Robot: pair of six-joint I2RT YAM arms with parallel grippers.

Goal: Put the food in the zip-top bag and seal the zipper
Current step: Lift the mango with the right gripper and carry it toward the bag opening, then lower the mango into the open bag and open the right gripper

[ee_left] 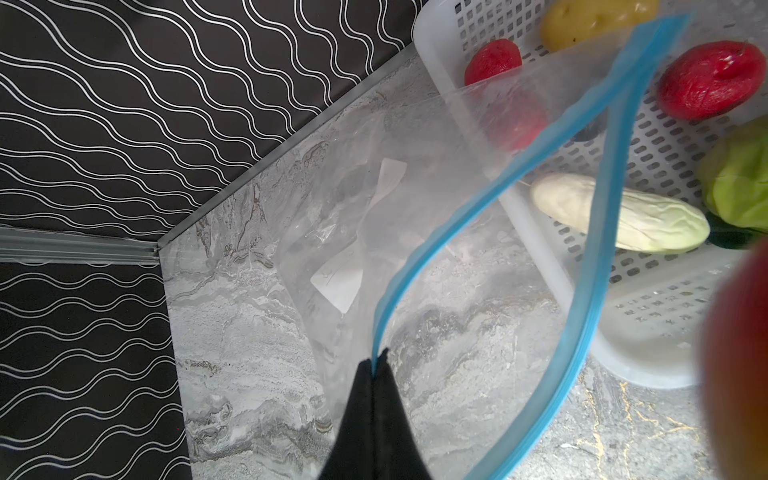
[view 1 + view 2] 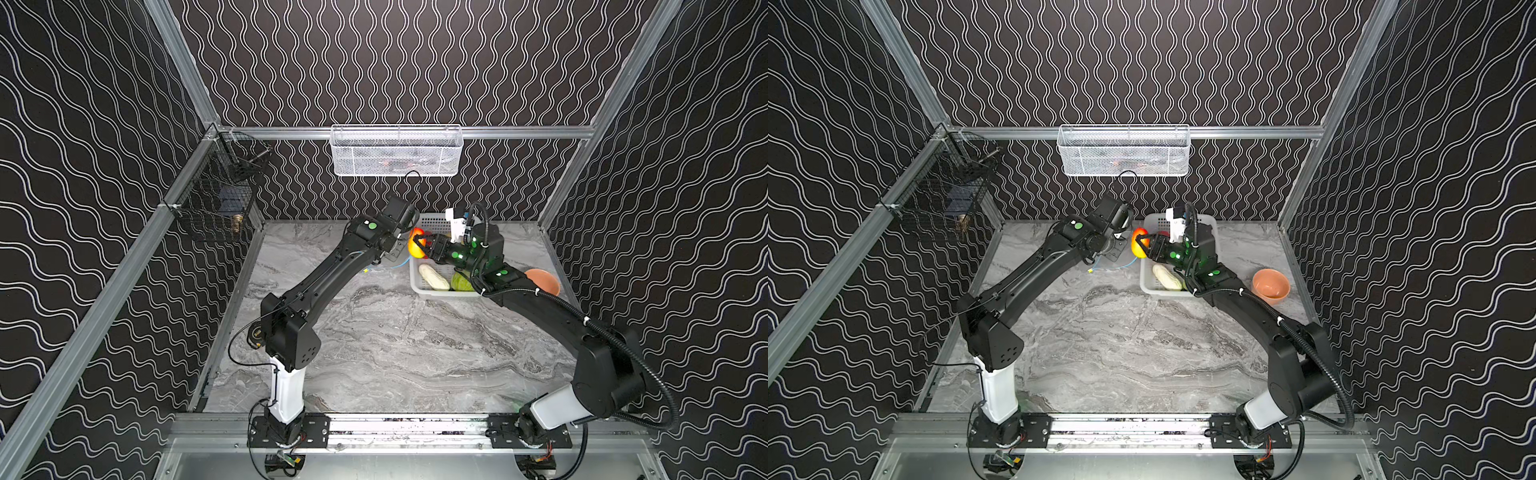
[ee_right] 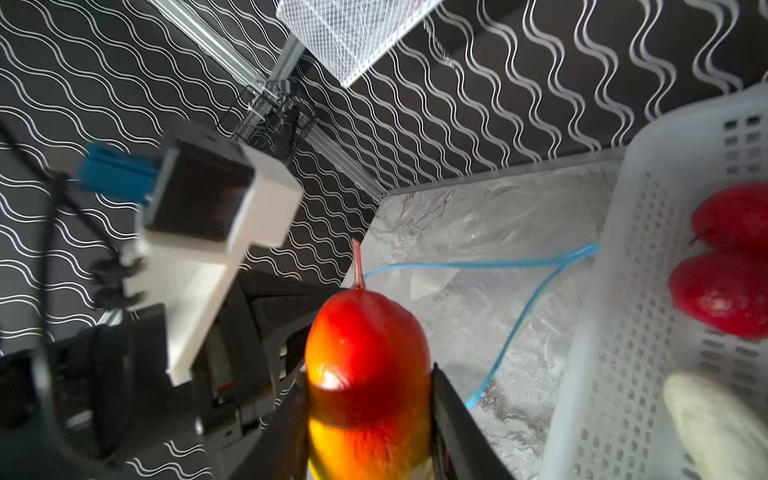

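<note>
I should carry on moving the yellow-orange fruit with my right gripper past the bag's light-blue zipper strip (image 1: 589,308) and let it go inside, because the zip-top bag's opening (image 1: 496,296) is wide open toward the fruit.
My left gripper (image 1: 379,361) is shut on the light-blue zipper (image 1: 457,220) strip and holds the clear zip-top bag (image 1: 332,208) with its mouth open beside the white perforated basket (image 1: 432,37). The zipper's yellow slider (image 2: 1090,270) hangs low on the left. My right gripper (image 3: 370,370) is shut on the yellow-orange fruit (image 3: 365,332), raised at the basket's left edge next to the bag's mouth (image 2: 414,247). In the basket lie red pieces (image 1: 710,79), a yellow potato (image 1: 590,20), a white long vegetable (image 1: 623,218) and a green cabbage (image 1: 739,187).
An orange bowl (image 2: 1271,282) sits on the marble table to the right of the basket. A white mesh basket (image 2: 395,151) hangs on the back rail. A black wire basket (image 2: 216,199) hangs on the left rail. The two wrists are close together at the back.
</note>
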